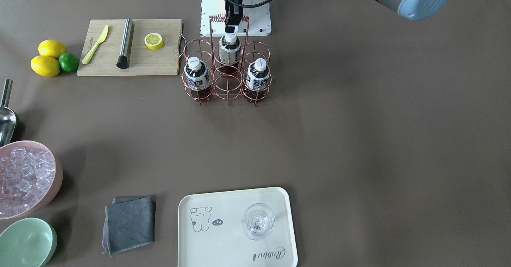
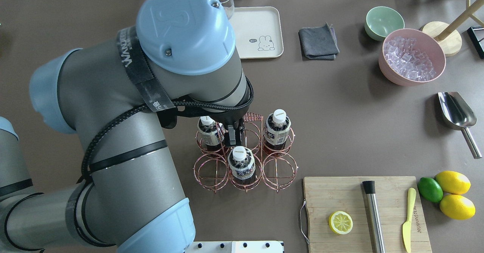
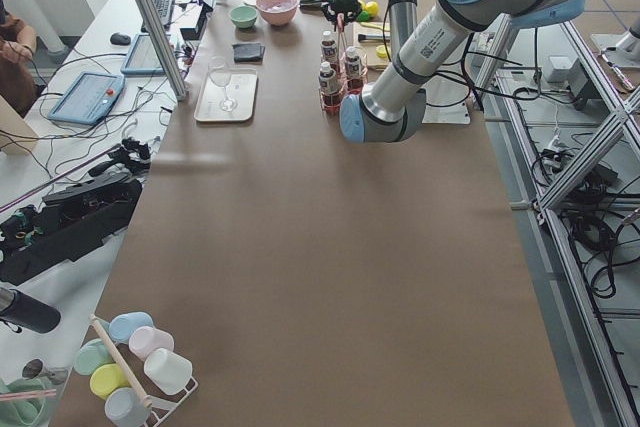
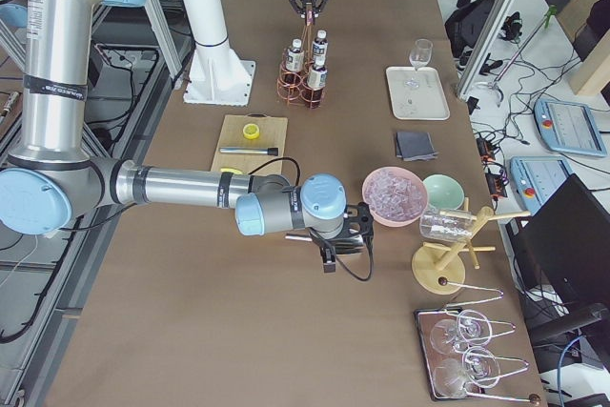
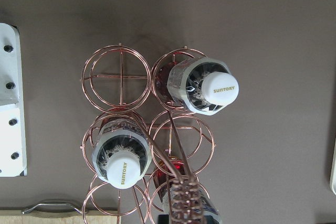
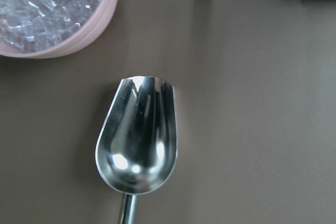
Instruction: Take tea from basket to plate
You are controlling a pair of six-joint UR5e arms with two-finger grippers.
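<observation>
My gripper will carry the basket by its coiled handle. Stacked rings (image 1: 256, 94) go around the tea bottles (image 1: 258, 75), so any still inside will come along with the basket.
The copper wire basket (image 1: 228, 88) stands mid-table near the robot's base. Two black-and-white-label tea bottles (image 1: 196, 75) (image 1: 258, 77) sit in its far corner rings. A beige-label bottle (image 1: 230, 50) sits in the middle ring nearest the robot. My left gripper (image 1: 231, 30) holds the basket by its coiled handle (image 2: 255, 116). The left wrist view looks down on the basket (image 5: 121, 77) and a tea bottle (image 5: 210, 90). The cream plate (image 1: 223, 251) lies at the far edge with a glass (image 1: 258, 221) on it. My right gripper (image 4: 329, 256) shows in the exterior right view, open and empty above the metal scoop.
A cutting board (image 1: 159, 61) with a lemon half, a yellow knife and a steel bar lies beside the basket. Lemons and a lime (image 1: 68, 62) lie past it. A pink ice bowl (image 1: 56, 170), green bowl (image 1: 26, 243), grey cloth (image 1: 129, 223) and metal scoop (image 6: 139, 140) are on my right.
</observation>
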